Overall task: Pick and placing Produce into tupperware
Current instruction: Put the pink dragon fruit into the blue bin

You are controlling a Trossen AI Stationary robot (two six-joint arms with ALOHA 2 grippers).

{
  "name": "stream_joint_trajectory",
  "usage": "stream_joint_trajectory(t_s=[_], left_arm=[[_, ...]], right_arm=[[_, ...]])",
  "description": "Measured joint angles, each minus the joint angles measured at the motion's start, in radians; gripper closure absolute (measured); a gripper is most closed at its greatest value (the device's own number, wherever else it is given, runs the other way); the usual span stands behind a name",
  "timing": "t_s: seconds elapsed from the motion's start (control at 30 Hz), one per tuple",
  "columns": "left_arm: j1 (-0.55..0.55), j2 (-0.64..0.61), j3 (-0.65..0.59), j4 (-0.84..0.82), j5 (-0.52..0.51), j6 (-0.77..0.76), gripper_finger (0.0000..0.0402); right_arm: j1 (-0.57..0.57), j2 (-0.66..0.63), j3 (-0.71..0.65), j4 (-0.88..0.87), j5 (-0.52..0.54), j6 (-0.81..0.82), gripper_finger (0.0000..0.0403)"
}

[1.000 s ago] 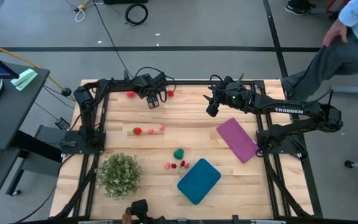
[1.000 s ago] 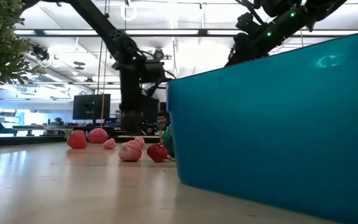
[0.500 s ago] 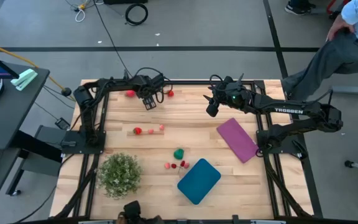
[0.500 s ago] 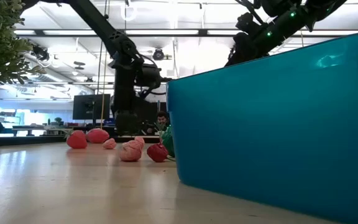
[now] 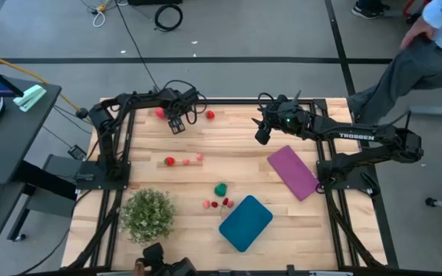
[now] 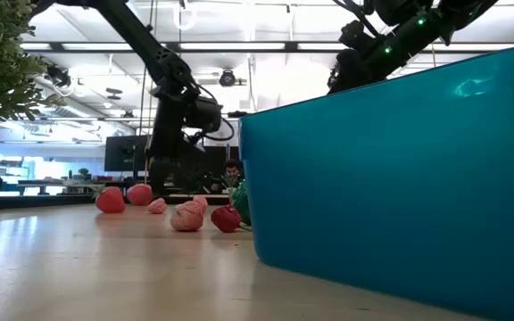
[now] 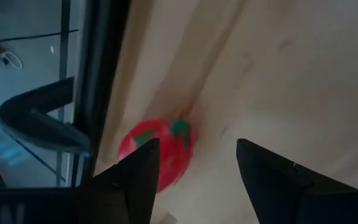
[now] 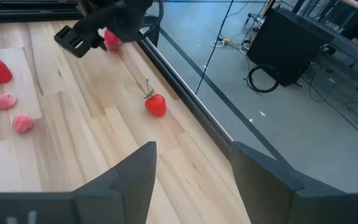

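The leafy red piece (image 5: 159,113) by the far rail is outside the open fingers of my left gripper. Next, I swing back until the fingers are on both sides of its body (image 7: 165,160) before I close them.
Small produce pieces lie scattered on the wooden table. A red one with green leaves (image 7: 160,146) (image 5: 160,113) rests near the far edge, a red strawberry (image 8: 156,104) (image 5: 209,115) to its right. My left gripper (image 7: 194,168) (image 5: 176,123) hovers open just right of the leafy red piece, pointing steeply down. More red and pink pieces (image 5: 184,161) lie mid-table. A green one (image 5: 220,188) and small red ones (image 5: 216,204) sit beside the teal tupperware (image 5: 245,222) at the near edge. My right gripper (image 8: 194,180) (image 5: 262,134) waits open above the far middle.
A bushy green plant (image 5: 148,215) stands at the near left. A flat purple rectangle (image 5: 294,172) lies on the right. The black frame rail (image 7: 98,74) runs along the far edge right behind the leafy red piece. A person (image 5: 420,61) stands beyond the far right corner.
My left gripper has moved toward the table's left edge along the far side, away from the strawberry and toward the leafy red piece, tipping further downward. Nothing on the table has moved.
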Motion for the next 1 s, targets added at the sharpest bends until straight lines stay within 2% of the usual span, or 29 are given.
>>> stream_joint_trajectory(t_s=[0.37,0.5,0.6,0.63,0.87,1.0], left_arm=[[0.054,-0.137,0.0,-0.029,0.002,0.028,0.0178],[0.076,-0.145,0.0,-0.042,0.103,0.051,0.0179],[0.102,-0.137,-0.005,-0.057,0.217,-0.006,0.0175],[0.108,-0.136,-0.01,-0.059,0.226,-0.024,0.0173],[0.157,-0.136,-0.013,-0.139,0.214,-0.07,0.0142],[0.162,-0.136,-0.013,-0.141,0.205,0.04,0.0131]], right_arm=[[0.0,0.0,0.0,-0.023,0.0,0.024,0.0189],[0.0,0.0,0.0,-0.029,0.0,0.025,0.0189],[0.0,0.0,0.0,-0.054,0.0,0.042,0.0189],[0.0,0.0,0.0,-0.062,0.0,0.049,0.0189],[0.0,0.0,0.0,-0.08,0.0,0.052,0.0189],[0.0,0.0,0.0,-0.093,0.0,0.052,0.0189]])
